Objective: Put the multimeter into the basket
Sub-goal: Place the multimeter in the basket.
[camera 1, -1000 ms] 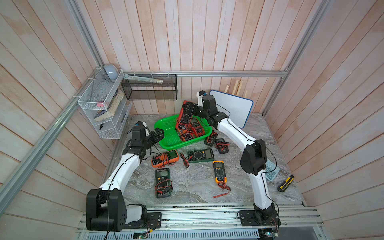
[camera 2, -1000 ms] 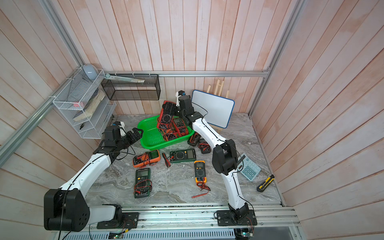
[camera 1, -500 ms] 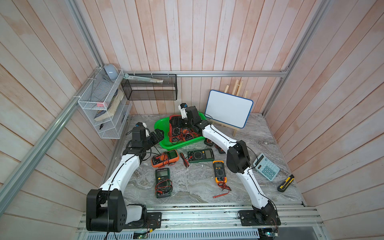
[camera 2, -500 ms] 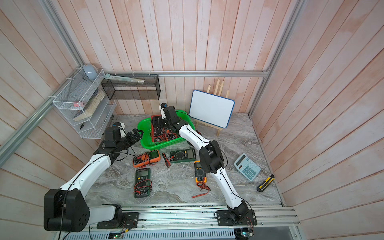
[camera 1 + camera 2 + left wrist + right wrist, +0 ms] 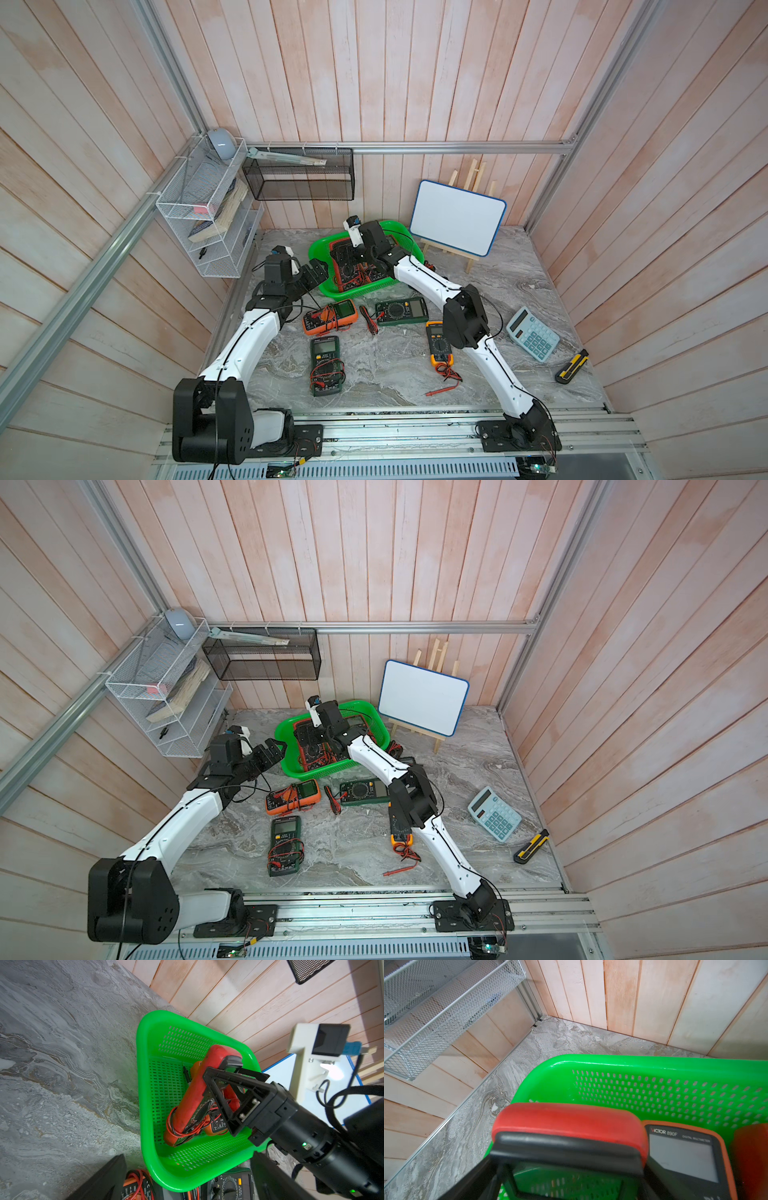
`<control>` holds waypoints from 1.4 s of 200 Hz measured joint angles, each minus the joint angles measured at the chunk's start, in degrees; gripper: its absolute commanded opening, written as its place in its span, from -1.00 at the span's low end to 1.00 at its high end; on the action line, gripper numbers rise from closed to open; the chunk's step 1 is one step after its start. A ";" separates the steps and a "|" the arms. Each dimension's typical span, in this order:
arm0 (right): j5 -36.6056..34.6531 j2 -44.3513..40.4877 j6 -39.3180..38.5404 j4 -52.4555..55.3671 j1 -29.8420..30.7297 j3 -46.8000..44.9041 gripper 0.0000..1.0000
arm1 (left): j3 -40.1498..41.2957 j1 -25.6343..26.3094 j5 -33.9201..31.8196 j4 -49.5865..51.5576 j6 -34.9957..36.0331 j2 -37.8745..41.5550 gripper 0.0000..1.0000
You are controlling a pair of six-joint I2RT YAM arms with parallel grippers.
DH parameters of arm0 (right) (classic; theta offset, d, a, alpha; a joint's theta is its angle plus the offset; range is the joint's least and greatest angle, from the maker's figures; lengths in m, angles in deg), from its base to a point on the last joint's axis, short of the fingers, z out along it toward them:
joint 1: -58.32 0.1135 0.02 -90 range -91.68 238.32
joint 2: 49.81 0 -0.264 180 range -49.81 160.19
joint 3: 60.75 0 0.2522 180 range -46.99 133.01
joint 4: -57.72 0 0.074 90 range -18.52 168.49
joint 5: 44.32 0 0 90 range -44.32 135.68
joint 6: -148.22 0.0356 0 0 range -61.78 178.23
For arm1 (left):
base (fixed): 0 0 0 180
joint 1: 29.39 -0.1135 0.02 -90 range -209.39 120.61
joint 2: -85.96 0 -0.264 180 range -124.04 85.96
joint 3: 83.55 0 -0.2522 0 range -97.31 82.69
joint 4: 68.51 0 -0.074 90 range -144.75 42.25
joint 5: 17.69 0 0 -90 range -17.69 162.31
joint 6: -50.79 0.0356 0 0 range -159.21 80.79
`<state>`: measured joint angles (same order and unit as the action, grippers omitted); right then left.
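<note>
I should pull my right gripper back and lower the red multimeter flat next to the orange multimeter (image 5: pixel 171 1084), because the red multimeter slants up from the bottom of the basket with its screen end raised (image 5: pixel 222 1052).
The bright green basket (image 5: pixel 353 292) (image 5: pixel 291 771) stands at the back of the table. A red multimeter (image 5: pixel 193 1095) (image 5: pixel 566 1120) leans inside it on an orange multimeter (image 5: pixel 683 1157). My right gripper (image 5: pixel 343 259) (image 5: pixel 220 1103) reaches down into the basket. Its jaws are closed on the red multimeter's upper end, so it is holding it. My left gripper (image 5: pixel 316 272) (image 5: pixel 187 1155) hovers just outside the basket's left corner, open and holding nothing. Several more multimeters lie on the table in front: orange (image 5: pixel 330 318), green (image 5: pixel 401 311), dark green (image 5: pixel 326 363), yellow (image 5: pixel 438 343).
A whiteboard on an easel (image 5: pixel 457 218) stands right of the basket. A calculator (image 5: pixel 534 334) and a utility knife (image 5: pixel 572 365) lie at the right. A white wire rack (image 5: pixel 203 216) and a black mesh bin (image 5: pixel 299 180) hang on the walls. Loose red probe leads (image 5: pixel 444 388) lie in front.
My right arm swung left and down from above the basket's right side, bringing the red multimeter into the basket. The left arm stayed still.
</note>
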<state>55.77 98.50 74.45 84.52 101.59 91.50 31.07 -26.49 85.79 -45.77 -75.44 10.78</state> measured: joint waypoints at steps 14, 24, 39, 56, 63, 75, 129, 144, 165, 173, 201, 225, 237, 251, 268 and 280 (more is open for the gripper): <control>-0.13 0.35 -0.02 0.33 0.22 0.00 0.96 | 0.00 0.00 0.02 0.02 -0.02 0.00 0.99; -0.17 0.70 -0.04 0.11 0.35 0.00 0.96 | 0.00 0.00 0.02 0.00 -0.04 0.00 0.99; -0.37 1.38 -0.04 -0.33 0.48 0.13 0.96 | 0.00 0.00 0.02 0.00 -0.07 0.00 0.99; -0.42 2.40 -0.02 -1.07 0.57 0.44 0.96 | 0.00 0.00 0.02 0.00 -0.24 0.00 0.99; -0.44 2.82 0.00 -1.29 0.59 0.50 0.96 | 0.00 0.00 0.02 0.00 -0.28 0.00 0.99; -0.42 3.54 0.00 -1.25 0.59 0.52 0.96 | 0.00 0.00 0.04 0.00 -0.46 0.00 0.99; -2.14 4.59 -0.02 0.98 1.11 0.52 0.96 | 0.00 0.00 0.02 0.00 -0.48 0.00 0.99; -3.80 4.59 -0.04 1.27 1.46 0.52 0.96 | 0.00 0.00 0.04 -0.02 -0.48 -0.02 0.99; -6.36 4.59 -0.04 2.10 1.95 0.52 0.96 | 0.00 0.00 0.09 -0.20 -0.50 -0.17 0.99; -7.13 4.57 -0.11 2.43 2.08 0.48 0.96 | 0.00 0.00 0.20 -0.48 -0.50 -0.44 0.99; -8.33 3.10 -0.68 2.64 2.34 -1.77 0.96 | 0.00 0.00 0.72 -1.38 -0.87 -2.49 0.99; -8.28 0.72 -0.92 4.07 2.36 -2.86 0.96 | 0.00 0.00 1.14 -1.53 -1.22 -4.50 0.99; -8.09 -0.55 -0.92 4.70 2.36 -3.04 0.96 | 0.00 0.00 1.18 -1.60 -1.36 -5.14 0.99; -7.56 -2.16 -1.03 4.74 2.40 -3.72 0.96 | 0.00 0.00 1.14 -1.79 -1.49 -5.62 0.99; -7.08 -3.78 -1.36 4.39 2.47 -4.79 0.96 | -0.04 0.00 0.96 -1.95 -1.55 -6.08 0.99; -6.93 -4.55 -1.51 3.87 2.51 -5.84 0.96 | -0.28 0.00 0.52 -1.90 -1.55 -6.62 0.99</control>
<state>48.84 93.96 72.95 88.39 104.10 85.67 30.79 -26.49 86.31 -47.68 -76.99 4.16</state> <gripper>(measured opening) 0.981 0.996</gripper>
